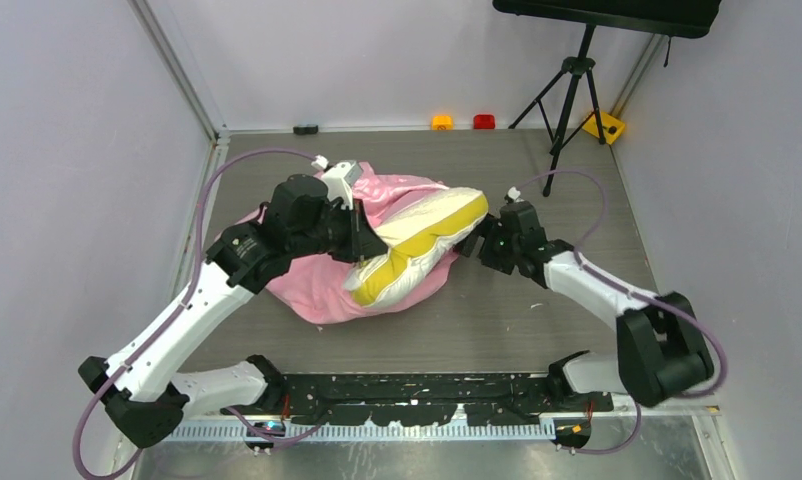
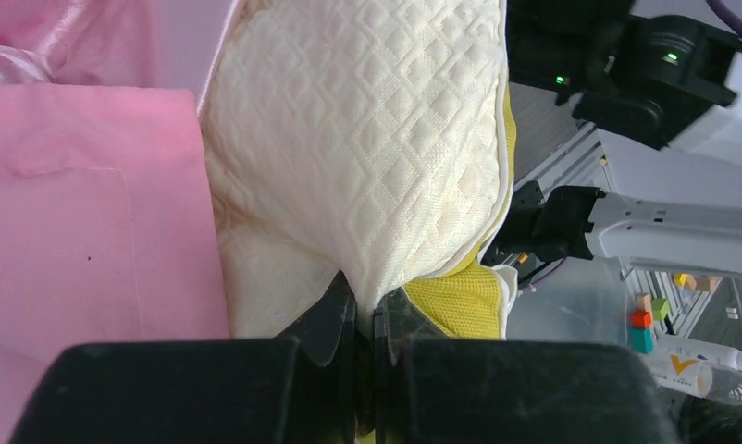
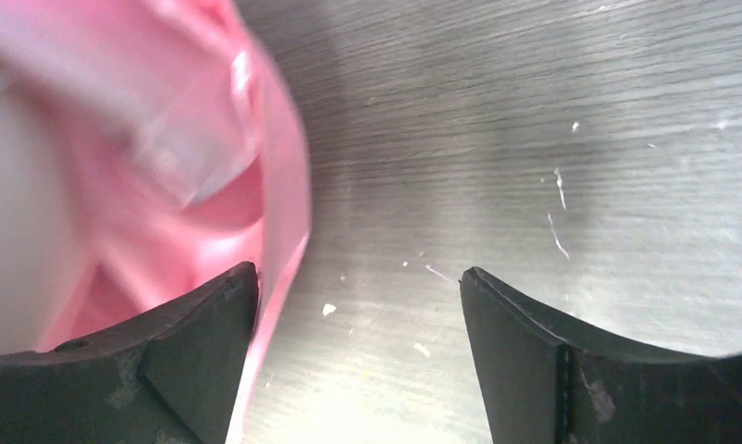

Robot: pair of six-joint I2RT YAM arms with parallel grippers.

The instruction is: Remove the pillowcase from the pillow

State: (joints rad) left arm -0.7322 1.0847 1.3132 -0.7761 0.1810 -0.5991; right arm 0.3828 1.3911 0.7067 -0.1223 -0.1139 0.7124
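My left gripper is pinching the cream cover (image 2: 365,254) clear of the pink pillowcase. It should go on pulling the pillow out until my right gripper takes its edge (image 1: 474,208).
The cream quilted pillow (image 1: 432,225) with its mustard-yellow edge band lies partly out of the pink pillowcase (image 1: 317,290), which is bunched under and behind it at table centre. My left gripper (image 1: 362,245) is shut on a fold of the pillow's cream cover (image 2: 367,157); its jaws pinch the fabric (image 2: 365,310), with pink cloth (image 2: 80,213) to the left. My right gripper (image 1: 474,243) is open and empty just right of the pillow. In the right wrist view the gripper (image 3: 358,305) hovers over bare table, with the pillowcase edge (image 3: 279,203) beside its left finger.
A black tripod (image 1: 567,95) stands at the back right. An orange block (image 1: 442,122), a red block (image 1: 484,121) and a yellow piece (image 1: 605,126) lie along the back wall. Bare grey table (image 1: 537,310) lies in front and right.
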